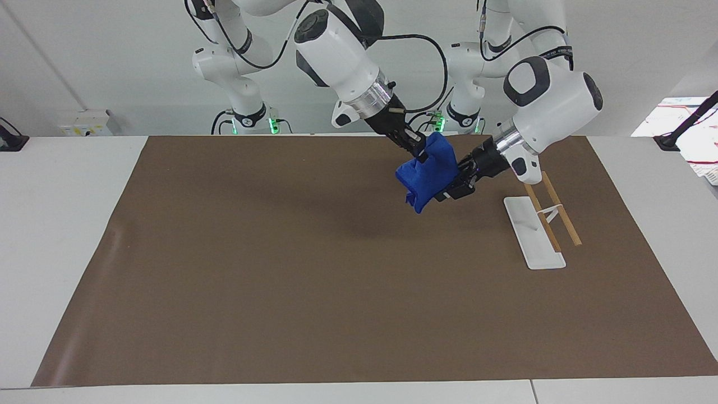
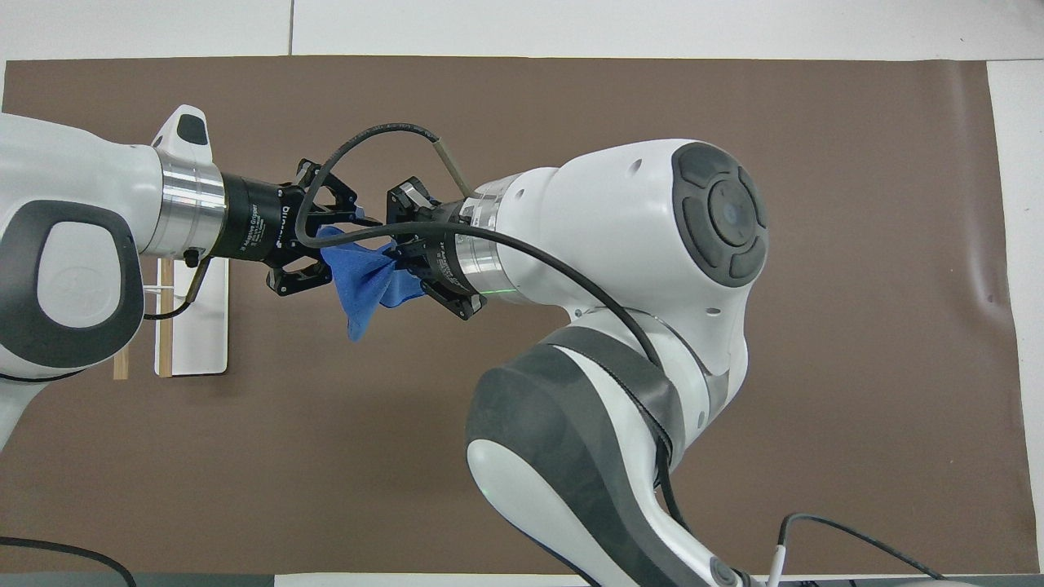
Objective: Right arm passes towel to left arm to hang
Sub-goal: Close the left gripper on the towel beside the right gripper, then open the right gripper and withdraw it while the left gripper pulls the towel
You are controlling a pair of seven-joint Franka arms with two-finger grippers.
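Observation:
The blue towel (image 1: 431, 172) is still pinned by my right gripper beside my left gripper, so my right gripper should open and back off before my left gripper carries it to the rack (image 1: 536, 232).
The blue towel (image 1: 426, 174) hangs bunched in the air over the brown mat, held at its top by my right gripper (image 1: 419, 152), which is shut on it. In the overhead view the towel (image 2: 367, 281) droops from the right gripper (image 2: 400, 254). My left gripper (image 1: 451, 188) comes in from the rack's end of the table and is up against the towel's free end. In the overhead view the left gripper (image 2: 334, 249) overlaps that end of the cloth.
A white rack base (image 1: 533, 235) with two wooden bars (image 1: 561, 213) lies on the brown mat (image 1: 280, 252) toward the left arm's end; it also shows in the overhead view (image 2: 192, 326). Papers lie off the mat at that end.

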